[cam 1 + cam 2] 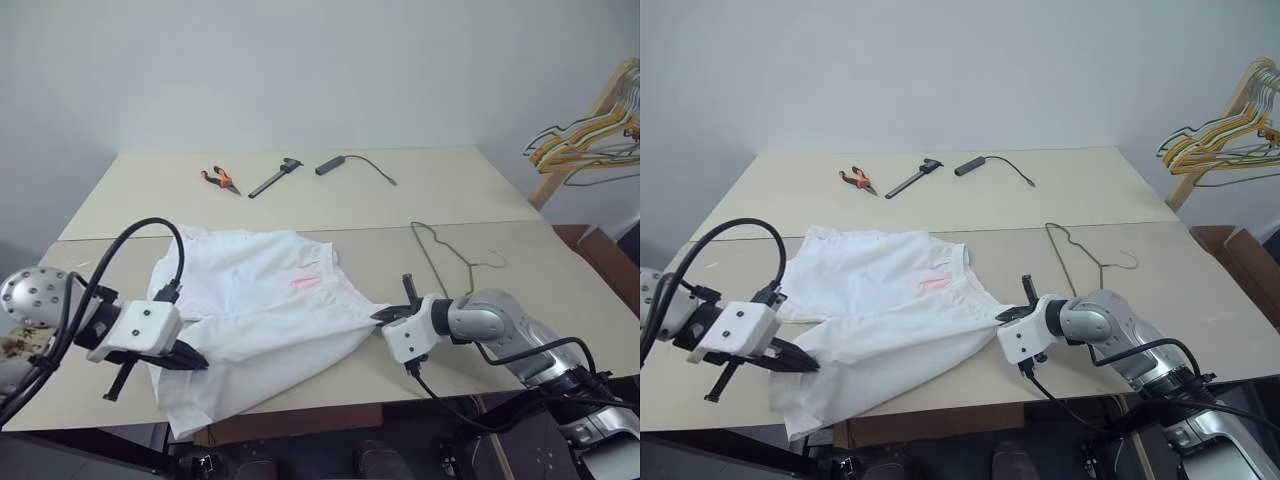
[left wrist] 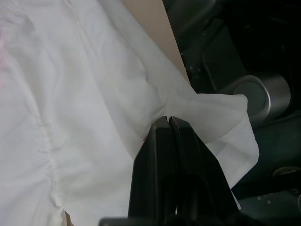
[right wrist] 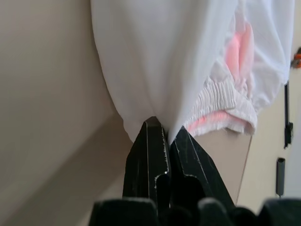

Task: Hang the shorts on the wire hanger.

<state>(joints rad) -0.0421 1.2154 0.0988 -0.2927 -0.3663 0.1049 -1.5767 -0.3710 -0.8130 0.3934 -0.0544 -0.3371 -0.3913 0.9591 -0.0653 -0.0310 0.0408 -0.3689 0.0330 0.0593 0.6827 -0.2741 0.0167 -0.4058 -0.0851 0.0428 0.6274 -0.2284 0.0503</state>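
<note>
The near leg of the shorts is wrinkled and hangs over the table edge. Both my grippers should first lift it toward the table's far side and lay it flat.
The white shorts lie spread on the near tabletop, a faint pink print near the waist. My left gripper is shut on the shorts' near left hem, and its black fingers pinch thin fabric that hangs off the table edge. At the shorts' right edge my right gripper is shut on the cloth; its fingers clamp fabric just beside the gathered waistband. The wire hanger lies flat on the table behind my right gripper, apart from the shorts.
Orange-handled pliers, a dark hand tool and a black cabled device lie at the table's far side. Yellow and wooden hangers bunch on a rack at the far right. A cardboard box sits right of the table.
</note>
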